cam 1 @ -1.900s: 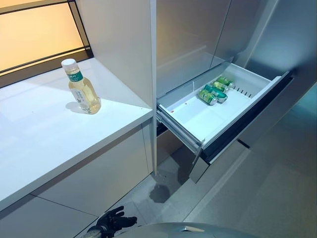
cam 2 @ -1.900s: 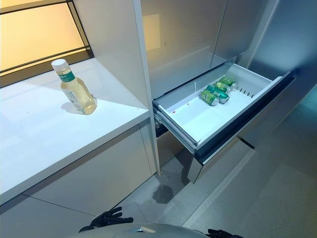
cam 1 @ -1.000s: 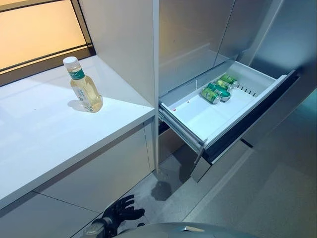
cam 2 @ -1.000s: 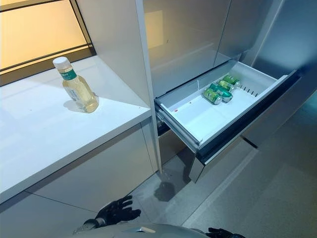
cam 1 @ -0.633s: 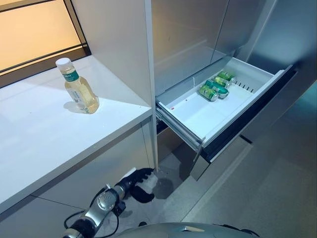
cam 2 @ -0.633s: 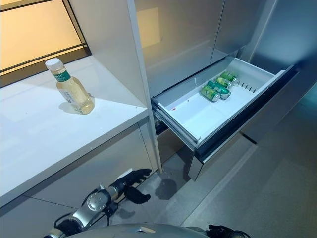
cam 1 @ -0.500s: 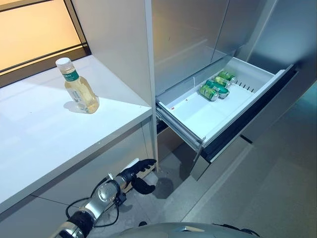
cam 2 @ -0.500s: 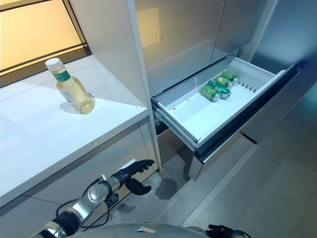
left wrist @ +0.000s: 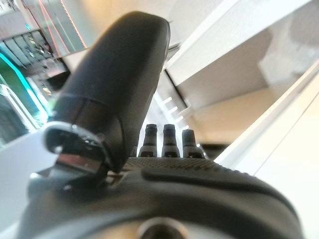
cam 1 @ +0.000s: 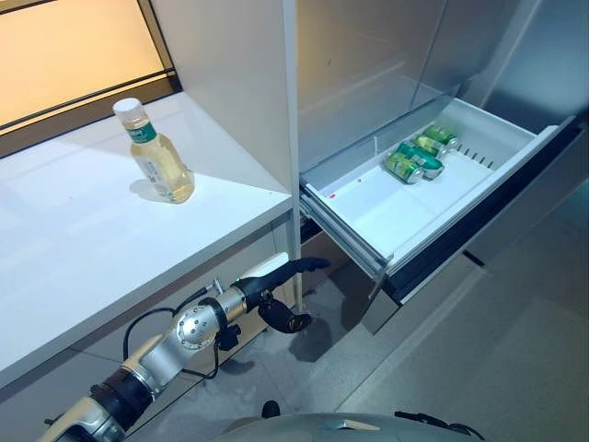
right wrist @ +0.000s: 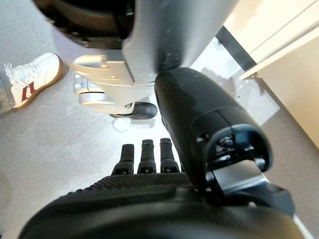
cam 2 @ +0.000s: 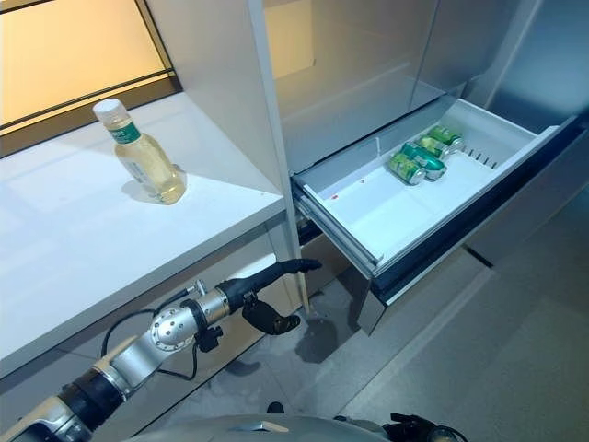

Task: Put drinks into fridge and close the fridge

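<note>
My gripper is going to lay the bottle down in the drawer, and the pale yellow drink (cam 1: 165, 169) will stay inside then because the white cap (cam 1: 130, 110) sits on the bottle's opening.
A bottle of pale yellow drink with a white cap (cam 1: 156, 158) stands upright on the white counter (cam 1: 83, 249) at the left. The fridge drawer (cam 1: 405, 210) stands pulled open at the right, with green cans (cam 1: 419, 158) lying at its far end. My left hand (cam 1: 261, 295) is open and empty, fingers straight. It hangs below the counter's front edge, pointing at the drawer's near corner, and also shows in its own wrist view (left wrist: 149, 194). My right hand (right wrist: 149, 199) is open and empty, hanging low over the floor, and its edge shows in the right eye view (cam 2: 409, 428).
A tall white panel (cam 1: 248, 83) divides the counter from the fridge's grey front (cam 1: 368, 64). White cabinet fronts (cam 2: 138, 304) run under the counter. A grey tiled floor (cam 1: 497, 350) lies below the drawer. A person's white shoe (right wrist: 27, 79) stands on the floor behind me.
My left arm has risen from low by the floor and stretched forward, up to just under the counter's edge by the drawer's corner. The camera has shifted slightly. Bottle and cans have not moved.
</note>
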